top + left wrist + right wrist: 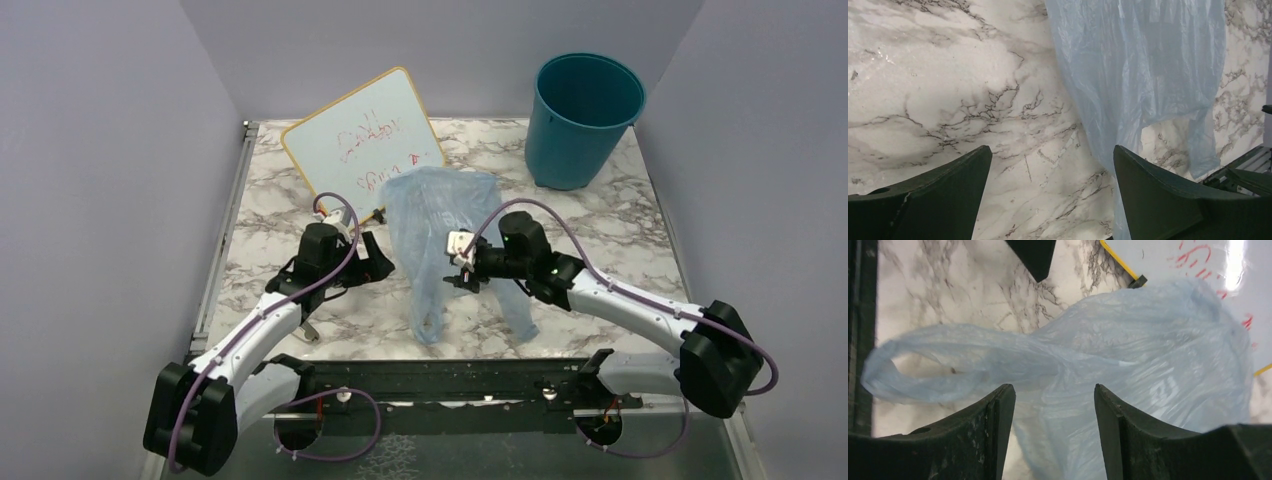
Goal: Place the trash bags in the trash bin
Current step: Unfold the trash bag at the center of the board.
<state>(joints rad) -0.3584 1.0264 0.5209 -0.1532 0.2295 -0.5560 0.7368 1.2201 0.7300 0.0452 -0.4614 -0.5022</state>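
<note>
The loose top edge (408, 180) just hangs over the whiteboard, so the trash bag (435, 215) will slip off when I pull, and the whiteboard will stay where it is.
The trash bag (440, 235), a thin pale-blue film, lies rumpled on the marble table, its handles toward the near edge. My left gripper (380, 262) is just left of it and open. In the left wrist view marble and a strip of the bag lie between the left gripper's (1052, 150) fingers, the bag (1143, 65) reaching the right one. My right gripper (456, 272) hovers over the bag's middle, open. Through the right wrist camera the film (1128, 355) shows loose under the right gripper (1053, 387). The teal trash bin (582, 120) stands upright at the back right.
A whiteboard (365, 145) with red writing lies at the back left, its right corner under the bag's top edge. It shows at the upper right in the right wrist view (1198, 270). A black rail (440, 380) runs along the near edge. Walls close in on both sides.
</note>
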